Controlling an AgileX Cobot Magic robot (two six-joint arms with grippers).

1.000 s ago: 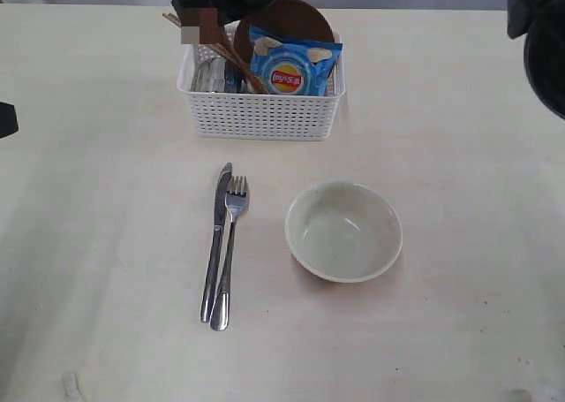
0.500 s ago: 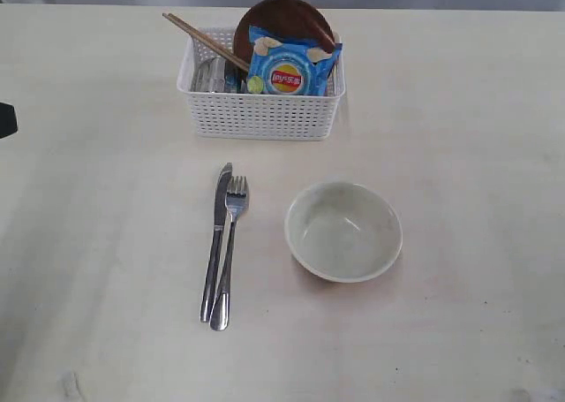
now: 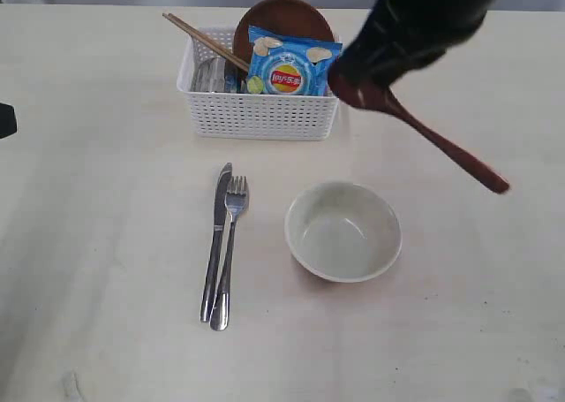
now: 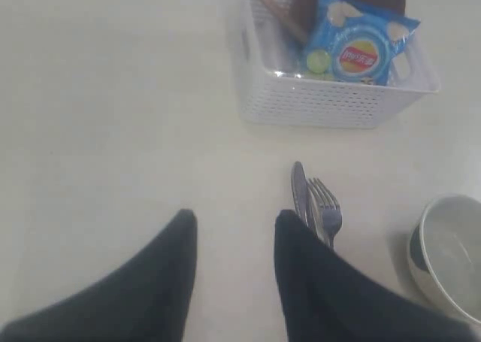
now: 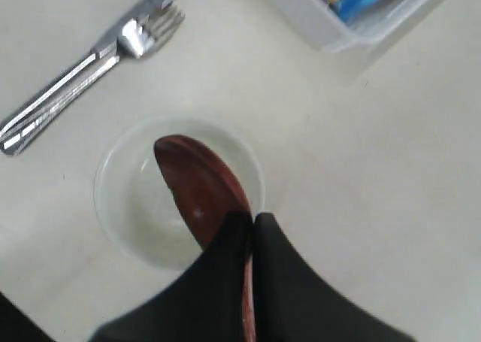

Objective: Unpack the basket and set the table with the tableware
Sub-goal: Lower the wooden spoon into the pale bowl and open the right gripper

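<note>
The wooden spoon's head (image 5: 197,178) is over the empty pale bowl. My right gripper keeps lowering the spoon until its head is inside the bowl (image 3: 342,234), then lets go.
The white basket (image 3: 260,110) stands at the back of the table (image 3: 106,243) and holds a brown plate (image 3: 282,15), chopsticks (image 3: 201,38) and a steel cup (image 3: 210,73). In front of it, a knife (image 3: 215,243) and a fork (image 3: 231,243) lie side by side, with the pale bowl (image 3: 342,232) to their right. My right gripper (image 3: 366,82) (image 5: 252,220) is shut on the reddish-brown wooden spoon (image 3: 441,150) (image 5: 197,186), held in the air above the bowl (image 5: 124,203). My left gripper (image 4: 234,225) is open and holds nothing, well above the table beside the knife (image 4: 298,192).
A blue chip bag (image 3: 290,64) leans against the plate inside the basket. A dark part (image 3: 5,119) shows at the left edge of the exterior view. Bare table lies left of the cutlery and right of the bowl.
The right arm has come away from the basket with the spoon, moving right and toward the bowl. The left gripper, the cutlery and the bowl have not moved.
</note>
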